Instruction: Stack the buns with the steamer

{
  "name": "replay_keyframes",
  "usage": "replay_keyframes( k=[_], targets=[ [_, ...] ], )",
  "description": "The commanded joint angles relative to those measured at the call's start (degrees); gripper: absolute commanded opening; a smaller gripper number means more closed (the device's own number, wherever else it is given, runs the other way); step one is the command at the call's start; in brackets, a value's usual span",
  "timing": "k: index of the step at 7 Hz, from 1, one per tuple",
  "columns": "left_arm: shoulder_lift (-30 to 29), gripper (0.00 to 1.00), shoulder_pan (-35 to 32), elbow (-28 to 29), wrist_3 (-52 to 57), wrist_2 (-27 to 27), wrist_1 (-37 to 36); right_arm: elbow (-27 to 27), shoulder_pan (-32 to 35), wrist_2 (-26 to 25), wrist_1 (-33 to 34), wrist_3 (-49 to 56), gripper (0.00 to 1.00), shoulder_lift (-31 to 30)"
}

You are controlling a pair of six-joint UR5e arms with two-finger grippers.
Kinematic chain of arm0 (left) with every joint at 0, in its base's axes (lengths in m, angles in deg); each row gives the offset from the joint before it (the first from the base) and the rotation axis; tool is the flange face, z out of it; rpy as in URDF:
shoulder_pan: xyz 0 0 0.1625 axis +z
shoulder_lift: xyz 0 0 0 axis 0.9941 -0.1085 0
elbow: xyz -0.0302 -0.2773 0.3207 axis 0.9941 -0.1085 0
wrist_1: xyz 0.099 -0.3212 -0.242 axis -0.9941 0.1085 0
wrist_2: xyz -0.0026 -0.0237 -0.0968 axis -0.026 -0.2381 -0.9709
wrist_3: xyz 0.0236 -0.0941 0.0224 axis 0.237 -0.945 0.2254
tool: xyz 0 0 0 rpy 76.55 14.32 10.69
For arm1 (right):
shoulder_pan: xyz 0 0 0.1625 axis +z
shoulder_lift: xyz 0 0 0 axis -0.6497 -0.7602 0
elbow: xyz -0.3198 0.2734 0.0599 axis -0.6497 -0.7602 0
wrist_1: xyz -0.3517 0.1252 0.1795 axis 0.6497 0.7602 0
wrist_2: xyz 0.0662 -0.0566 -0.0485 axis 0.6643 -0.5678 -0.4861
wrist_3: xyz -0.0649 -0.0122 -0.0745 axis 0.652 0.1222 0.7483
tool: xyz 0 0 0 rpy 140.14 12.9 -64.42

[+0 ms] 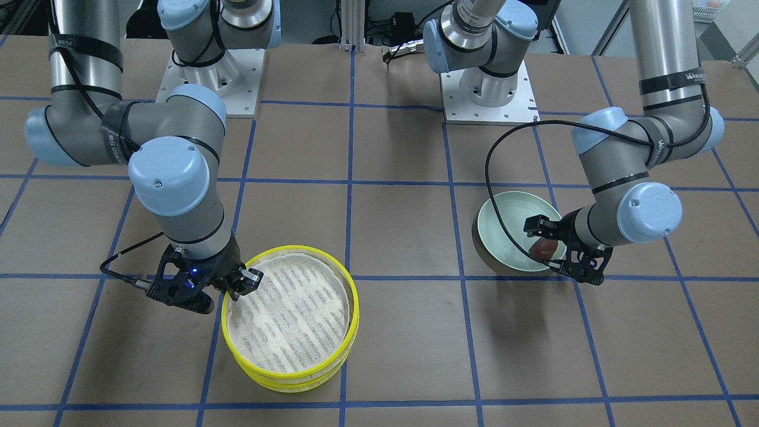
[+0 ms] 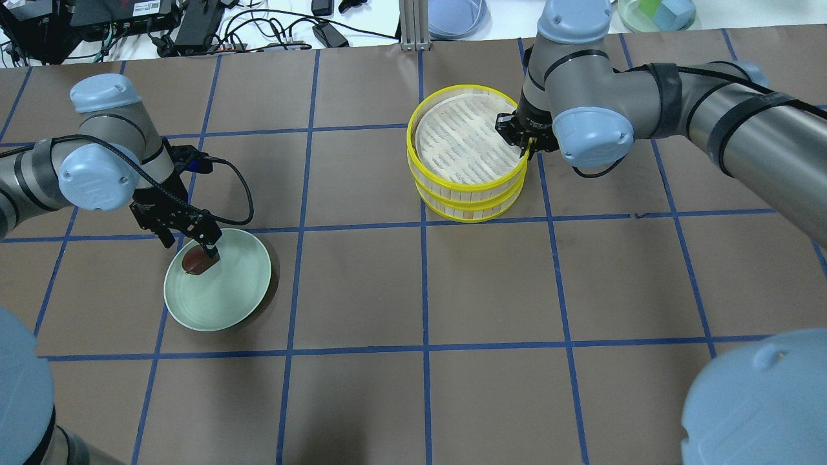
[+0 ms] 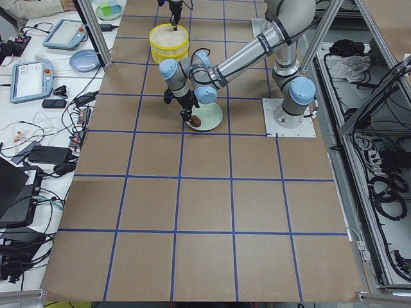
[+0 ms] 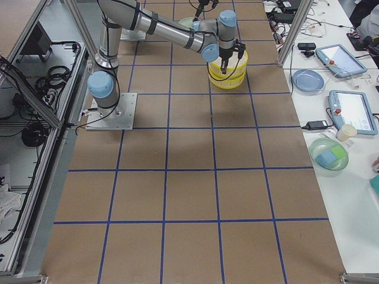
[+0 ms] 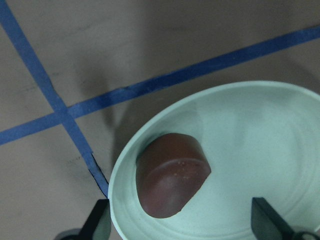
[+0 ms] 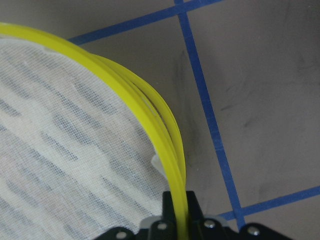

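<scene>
My gripper will squeeze the bun (image 1: 544,248) narrow between its fingers and make it bulge past them when it lifts, because a crease (image 5: 176,162) runs across the reddish-brown bun's dented top.
The steamer is two yellow-rimmed trays stacked as tiers: the top tray (image 2: 462,142) (image 1: 290,314) shows only its white patterned cloth, and the lower tray (image 2: 471,206) sits under it. My right gripper (image 2: 520,139) (image 1: 240,284) is shut on the top tray's yellow rim (image 6: 170,145). The dark reddish-brown bun (image 5: 172,175) (image 2: 194,260) lies in the mint-green plate (image 2: 226,290) (image 1: 510,225). My left gripper (image 5: 182,220) (image 1: 554,249) is open, with one finger on each side of the bun. The cream-white bun is hidden from view.
The brown table is marked with a grid of blue tape (image 2: 423,226). The two arm bases (image 1: 207,77) (image 1: 489,89) stand at the robot's side of the table. Cables and electronics (image 2: 194,26) lie beyond the far edge.
</scene>
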Motion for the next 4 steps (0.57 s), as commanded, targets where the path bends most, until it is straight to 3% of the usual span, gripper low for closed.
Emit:
replay_keyframes(
  k=[1, 2, 4],
  targets=[
    [-1.9, 0.85, 0.0, -0.5, 0.4, 0.4, -1.0, -0.1, -0.1, -0.1, 1.5, 0.0, 0.00, 0.4],
    [-2.6, 0.78, 0.0, -0.5, 0.2, 0.4, -1.0, 0.0, -0.1, -0.4, 1.6, 0.0, 0.00, 0.7],
    [-2.6, 0.03, 0.0, 0.2, -0.3, 0.5, -1.0, 0.1, -0.2, -0.5, 1.5, -0.1, 0.00, 0.9]
  ],
)
